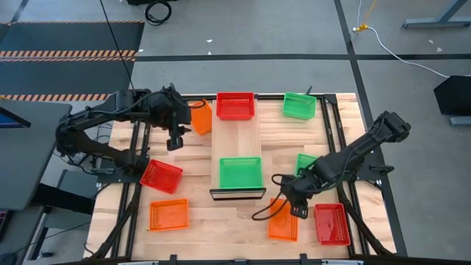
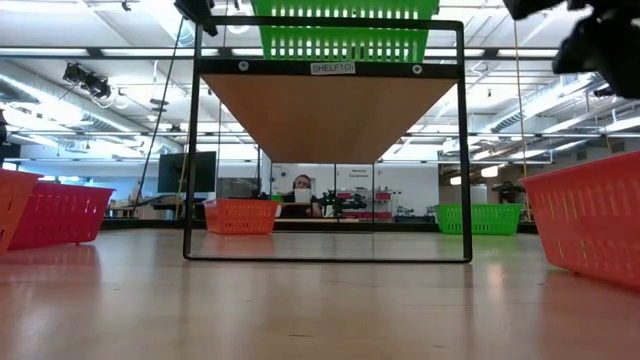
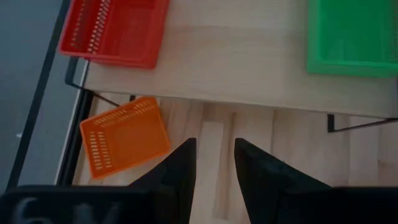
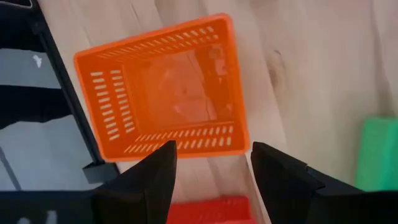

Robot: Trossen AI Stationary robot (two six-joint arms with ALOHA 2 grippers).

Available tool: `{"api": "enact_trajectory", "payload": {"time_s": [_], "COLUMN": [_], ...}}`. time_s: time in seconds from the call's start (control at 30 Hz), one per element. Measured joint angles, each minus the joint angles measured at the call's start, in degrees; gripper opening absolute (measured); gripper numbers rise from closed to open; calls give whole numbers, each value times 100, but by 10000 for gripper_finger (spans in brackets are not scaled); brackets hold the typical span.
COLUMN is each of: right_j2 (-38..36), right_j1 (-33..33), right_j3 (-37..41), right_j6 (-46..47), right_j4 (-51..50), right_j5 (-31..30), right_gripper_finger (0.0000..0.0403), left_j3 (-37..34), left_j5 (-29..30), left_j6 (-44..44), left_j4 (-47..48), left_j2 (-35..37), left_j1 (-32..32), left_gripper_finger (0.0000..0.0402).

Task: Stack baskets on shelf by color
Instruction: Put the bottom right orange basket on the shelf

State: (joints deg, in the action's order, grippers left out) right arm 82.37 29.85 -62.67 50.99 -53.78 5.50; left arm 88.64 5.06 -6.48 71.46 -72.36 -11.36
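Note:
I should keep moving down, because my right gripper's open fingers are lined up across the orange basket's short far side, until they are on both sides of the basket's rim, and then close them.
The shelf runs down the middle of the table. A red basket sits on its far end and a green basket on its near end. My left gripper hangs open and empty left of the shelf, beside an orange basket that lies flat on the table. My right gripper is open above another orange basket, near the table's front right. Its fingers stand over the basket's wall nearest the red basket, touching nothing.
Other baskets lie on the table: red and orange at the left, red at the near right, green at the far right, and green partly under my right arm. The table's black frame rails run along both sides.

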Motion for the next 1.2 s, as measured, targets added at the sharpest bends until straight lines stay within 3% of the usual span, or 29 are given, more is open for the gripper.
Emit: {"api": "enact_trajectory", "payload": {"time_s": [0.4, 0.83, 1.0, 1.2], "right_j2": [2, 2, 2, 2], "right_j1": [286, 282, 282, 284], "right_j3": [1060, 1911, 1925, 1923], "right_j6": [-66, -136, -152, -209], "right_j4": [1216, 2527, 2532, 2538], "right_j5": [-622, -690, -551, -466], "right_gripper_finger": [212, 201, 162, 62], "left_j3": [0, 0, 0, 0], "left_j5": [-4, -5, -4, -4], "left_j6": [537, 1076, 1079, 1082], "left_j4": [193, 210, 210, 210], "left_j2": [0, 0, 0, 0], "left_j1": [-80, -80, -80, -80], "left_gripper_finger": [117, 117, 117, 117]}}
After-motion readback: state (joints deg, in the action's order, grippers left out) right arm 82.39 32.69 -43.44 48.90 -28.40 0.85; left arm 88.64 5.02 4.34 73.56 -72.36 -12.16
